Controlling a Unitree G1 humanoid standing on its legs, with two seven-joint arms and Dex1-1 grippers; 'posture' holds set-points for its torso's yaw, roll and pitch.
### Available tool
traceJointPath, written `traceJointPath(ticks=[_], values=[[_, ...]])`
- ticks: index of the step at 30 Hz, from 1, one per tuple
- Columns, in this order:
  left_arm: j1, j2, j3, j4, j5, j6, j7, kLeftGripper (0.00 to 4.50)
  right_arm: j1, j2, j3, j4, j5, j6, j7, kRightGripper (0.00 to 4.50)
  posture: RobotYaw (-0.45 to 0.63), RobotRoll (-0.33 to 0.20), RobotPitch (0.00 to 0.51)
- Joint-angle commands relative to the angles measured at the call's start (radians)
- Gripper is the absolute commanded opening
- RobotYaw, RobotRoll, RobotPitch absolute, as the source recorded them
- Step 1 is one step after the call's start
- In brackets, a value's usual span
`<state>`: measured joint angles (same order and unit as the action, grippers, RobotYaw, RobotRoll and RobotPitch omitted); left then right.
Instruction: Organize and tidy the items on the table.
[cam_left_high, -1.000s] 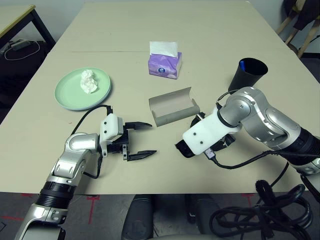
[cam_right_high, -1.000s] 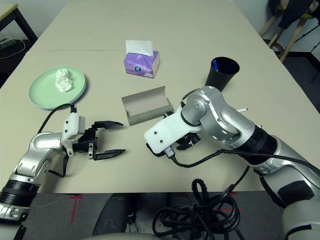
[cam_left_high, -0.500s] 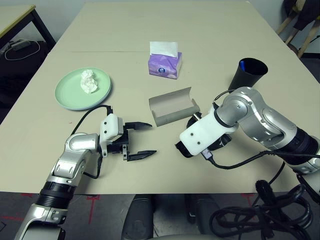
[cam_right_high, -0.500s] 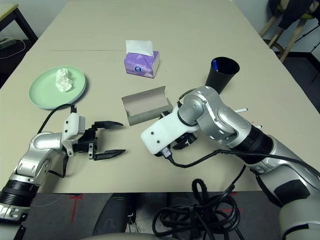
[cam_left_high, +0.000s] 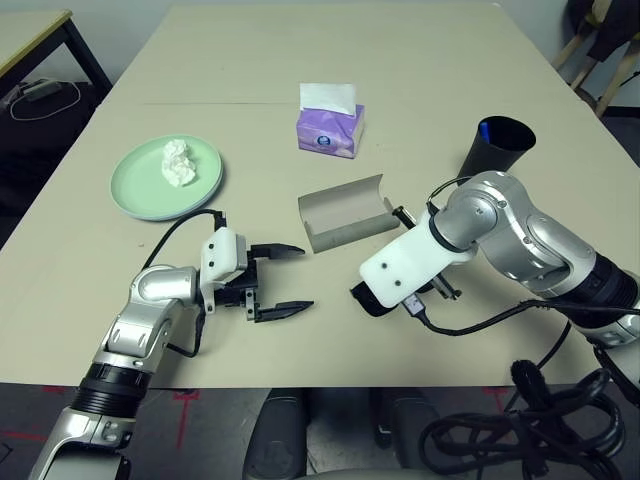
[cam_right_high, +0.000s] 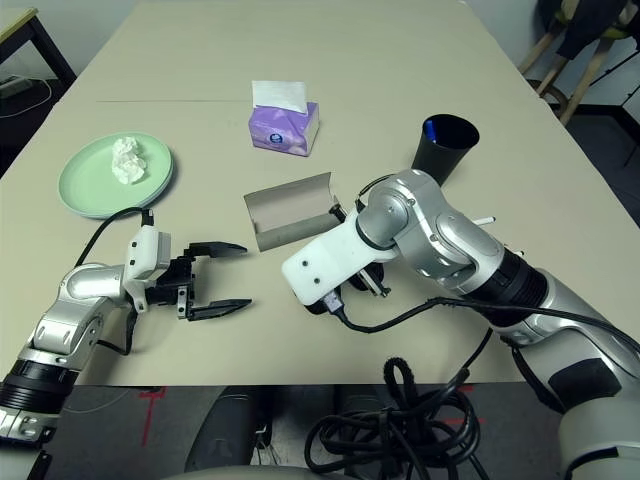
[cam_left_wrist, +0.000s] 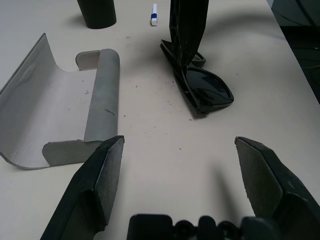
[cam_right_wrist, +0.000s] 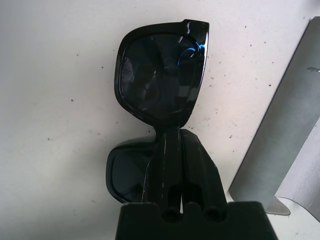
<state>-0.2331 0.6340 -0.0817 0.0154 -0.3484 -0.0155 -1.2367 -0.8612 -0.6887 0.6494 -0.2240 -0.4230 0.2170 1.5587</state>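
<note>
My right gripper should open, reach lower around the bridge (cam_right_wrist: 159, 136) and close before it carries the sunglasses to the case, because its fingers pinch only the edge of the sunglasses' bridge (cam_right_wrist: 160, 133).
Black sunglasses (cam_right_wrist: 160, 75) lie on the beige table (cam_left_high: 300, 60), just right of the open grey glasses case (cam_left_high: 347, 212). My right gripper (cam_right_wrist: 172, 134) is shut with nothing between its fingers at the sunglasses' bridge, and in the eye views its white wrist block (cam_left_high: 400, 268) hides part of them. My left gripper (cam_left_high: 300, 277) rests open near the front edge, left of the case, with nothing between its fingers (cam_left_wrist: 102, 175). A crumpled tissue wad (cam_left_high: 177, 160) sits on the pale green plate (cam_left_high: 150, 195) at the left. The black cup (cam_left_high: 495, 145) at the right holds a blue pen (cam_left_high: 484, 128).
A purple tissue box (cam_left_high: 330, 125) stands behind the case. A small white and blue stick (cam_left_wrist: 154, 12) lies on the table by the cup. A smaller desk (cam_left_high: 35, 35) is at the far left, and black cables (cam_left_high: 520, 430) hang off the front right edge.
My right gripper has shut without gripping the sunglasses, and its wrist has shifted slightly left toward the case. The left arm has not moved.
</note>
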Motion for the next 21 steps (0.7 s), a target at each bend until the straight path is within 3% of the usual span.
traceJointPath(ticks=[1, 5, 6, 10, 18, 21], values=[[0.014, 0.007, -0.013, -0.021, 0.012, 0.007, 0.003, 4.50, 0.019, -0.011, 0.009, 0.014, 0.000, -0.012, 0.014, 0.03, 0.14, 0.000, 0.153], [0.013, 0.008, -0.013, -0.021, 0.013, 0.010, 0.001, 4.50, 0.018, -0.010, 0.004, 0.013, 0.000, -0.007, 0.011, 0.03, 0.14, 0.000, 0.152], [0.013, 0.008, -0.013, -0.020, 0.013, 0.010, 0.001, 4.50, 0.015, -0.008, 0.003, 0.014, -0.001, -0.004, 0.010, 0.24, 0.14, 0.000, 0.151], [0.010, 0.008, -0.014, -0.015, 0.013, 0.009, -0.001, 4.50, -0.004, 0.004, -0.004, 0.019, 0.000, 0.010, 0.009, 1.43, 0.14, 0.000, 0.150], [0.008, 0.006, -0.015, -0.014, 0.014, 0.009, 0.000, 4.50, -0.020, 0.020, -0.007, -0.004, 0.012, 0.081, 0.038, 4.46, 0.13, 0.000, 0.147], [0.007, 0.006, -0.015, -0.014, 0.015, 0.010, 0.002, 4.50, -0.019, 0.022, -0.001, -0.003, 0.009, 0.089, 0.039, 4.46, 0.14, 0.000, 0.147]])
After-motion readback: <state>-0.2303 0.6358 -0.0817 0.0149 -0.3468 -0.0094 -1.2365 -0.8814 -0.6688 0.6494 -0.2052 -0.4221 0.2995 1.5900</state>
